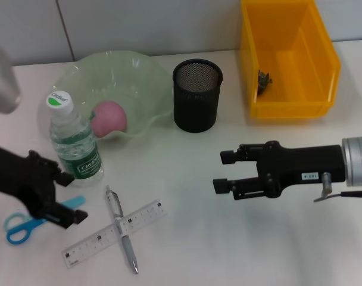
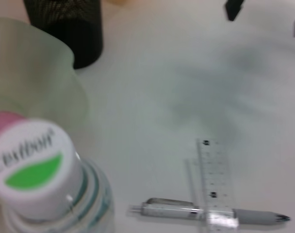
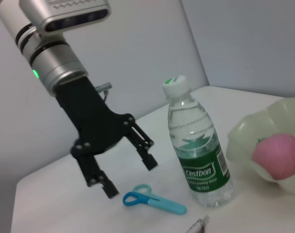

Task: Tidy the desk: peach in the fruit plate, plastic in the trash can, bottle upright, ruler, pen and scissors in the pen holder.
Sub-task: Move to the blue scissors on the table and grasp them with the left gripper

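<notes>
My left gripper needs to pull back, because it is reaching past the blue scissors' handles, close by the bottle [image 1: 84, 168]. It should then go down over the scissors' handle end [image 1: 28, 226].
The pink peach [image 1: 108, 117] lies in the pale green fruit plate [image 1: 146, 71]. In front of the plate the bottle [image 1: 74, 140] stands upright. My left gripper [image 1: 72, 198] is open just in front of the bottle, holding nothing. The blue scissors [image 1: 23, 225] lie beside and below it; the right wrist view shows this gripper [image 3: 129, 175] hovering over the scissors [image 3: 155, 203]. The silver pen [image 1: 121, 229] lies crossed with the clear ruler [image 1: 115, 232]. The black mesh pen holder [image 1: 196, 95] stands mid-table. My right gripper [image 1: 223, 171] hangs open and empty at the right.
A yellow bin [image 1: 324, 65] stands at the back right with a small dark crumpled piece [image 1: 264, 80] inside. The left wrist view looks past the bottle cap [image 2: 31, 167] at the pen [image 2: 205, 212] and ruler [image 2: 213, 184].
</notes>
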### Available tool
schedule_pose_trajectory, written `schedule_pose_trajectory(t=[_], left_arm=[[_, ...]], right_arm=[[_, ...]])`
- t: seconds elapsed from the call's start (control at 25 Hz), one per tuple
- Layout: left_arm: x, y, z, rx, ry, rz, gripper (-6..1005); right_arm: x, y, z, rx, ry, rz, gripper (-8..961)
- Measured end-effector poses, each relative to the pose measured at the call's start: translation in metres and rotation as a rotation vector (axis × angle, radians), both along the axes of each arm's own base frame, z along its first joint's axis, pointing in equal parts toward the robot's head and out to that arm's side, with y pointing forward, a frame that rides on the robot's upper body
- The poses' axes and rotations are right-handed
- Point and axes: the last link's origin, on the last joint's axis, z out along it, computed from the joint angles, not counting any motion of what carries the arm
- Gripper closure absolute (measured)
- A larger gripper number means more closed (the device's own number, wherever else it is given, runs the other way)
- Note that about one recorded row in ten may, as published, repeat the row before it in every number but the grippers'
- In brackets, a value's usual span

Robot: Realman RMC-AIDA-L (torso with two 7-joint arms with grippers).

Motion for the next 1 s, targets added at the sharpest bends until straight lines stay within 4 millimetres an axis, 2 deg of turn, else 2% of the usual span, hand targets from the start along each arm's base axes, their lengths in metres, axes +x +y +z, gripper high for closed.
schedule_pose_trajectory(t=[0.2, 0.32, 0.68, 0.72, 1.0], left_arm=[[0.015, 0.011, -0.014, 0.011, 0.064, 0.009, 187], [0.016, 0.013, -0.017, 0.027, 0.097, 0.025, 187], [0.006, 0.012, -0.015, 0.040, 0.118, 0.064, 188], [-0.006, 0.010, -0.013, 0.051, 0.145, 0.075, 188], [-0.014, 0.010, -0.014, 0.059, 0.149, 0.091, 188]], right_arm=[[-0.006, 0.004, 0.011, 0.012, 0.007, 0.018, 178], [-0.007, 0.006, 0.015, 0.012, -0.001, 0.024, 178], [-0.009, 0.009, 0.016, 0.010, -0.006, 0.013, 177], [-0.009, 0.009, 0.015, 0.007, -0.004, 0.011, 177], [-0.008, 0.008, 0.013, 0.001, -0.010, 0.008, 177]])
